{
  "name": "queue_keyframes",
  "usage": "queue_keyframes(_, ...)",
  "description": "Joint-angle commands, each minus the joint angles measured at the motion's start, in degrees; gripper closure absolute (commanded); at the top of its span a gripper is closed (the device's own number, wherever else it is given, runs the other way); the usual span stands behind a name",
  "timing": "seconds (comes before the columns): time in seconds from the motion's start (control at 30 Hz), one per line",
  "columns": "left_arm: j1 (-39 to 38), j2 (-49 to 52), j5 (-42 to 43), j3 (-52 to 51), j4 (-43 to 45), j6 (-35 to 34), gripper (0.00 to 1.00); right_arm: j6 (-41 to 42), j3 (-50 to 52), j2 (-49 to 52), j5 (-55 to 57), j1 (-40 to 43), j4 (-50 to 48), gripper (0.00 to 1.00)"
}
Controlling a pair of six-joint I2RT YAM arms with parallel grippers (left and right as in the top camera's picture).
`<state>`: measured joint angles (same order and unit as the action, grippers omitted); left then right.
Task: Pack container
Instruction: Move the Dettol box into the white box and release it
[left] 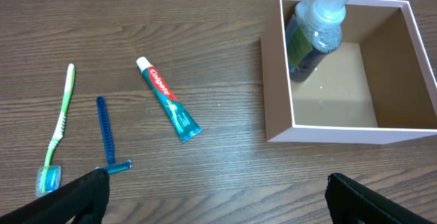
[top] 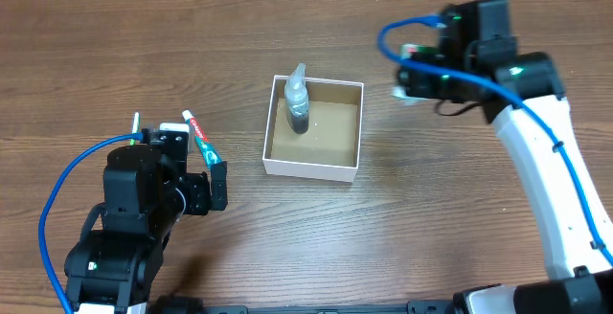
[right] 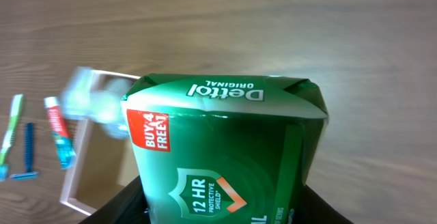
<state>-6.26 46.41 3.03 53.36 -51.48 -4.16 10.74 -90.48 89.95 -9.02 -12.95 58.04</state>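
I should go on moving the green soap pack over the container with my right gripper before I let go of it inside the container's sides, because the container's bottom is free beside the spray bottle.
The container, a white-walled box with a brown inside, sits mid-table. A clear spray bottle leans in its far-left corner. My right gripper is to the right of the container, above the table, shut on a green Dettol soap pack that fills the right wrist view. My left gripper is open and empty, high above the table to the left of the container. A toothpaste tube, a blue razor and a green toothbrush lie on the wood ahead of it.
In the overhead view the left arm hides most of the razor and toothbrush; only the toothpaste shows well. Bare wooden table surrounds the container. The right arm's white link runs down the right side.
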Motion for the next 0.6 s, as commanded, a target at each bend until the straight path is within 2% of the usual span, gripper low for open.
queue_keyframes(0.0,0.3,0.0,0.9,1.3,0.1,-0.1,0.0,7.1,0.6,2.4,5.8,-6.1,-4.0,0.96)
queue_keyframes(0.17,0.3,0.0,0.9,1.3,0.1,-0.1,0.0,8.6,0.6,10.3,6.0,-12.8,-6.8,0.96)
queue_keyframes(0.37,0.3,0.0,0.9,1.3,0.1,-0.1,0.0,8.4,0.6,16.9,6.0,-14.4,-6.3,0.95)
queue_keyframes(0.4,0.3,0.0,0.9,1.3,-0.1,-0.1,0.0,7.4,0.6,17.2,6.0,-14.4,-6.4,0.9)
queue_keyframes(0.43,0.3,0.0,0.9,1.3,-0.2,-0.1,0.0,6.8,0.6,17.3,6.1,-14.4,-6.4,0.66)
queue_keyframes(0.47,0.3,0.0,0.9,1.3,-0.3,-0.1,0.0,6.8,0.6,17.3,6.5,-14.4,-6.4,0.52)
queue_keyframes(0.5,0.3,0.0,0.9,1.3,-0.3,-0.1,0.0,6.8,0.6,17.3,6.7,-14.4,-6.4,0.48)
queue_keyframes(0.53,0.3,0.0,0.9,1.3,-0.4,-0.1,0.0,6.8,0.6,17.3,6.6,-14.4,-6.4,0.4)
queue_keyframes(0.57,0.3,0.0,0.9,1.3,-0.3,-0.1,0.0,6.8,0.6,17.3,6.7,-14.4,-6.5,0.27)
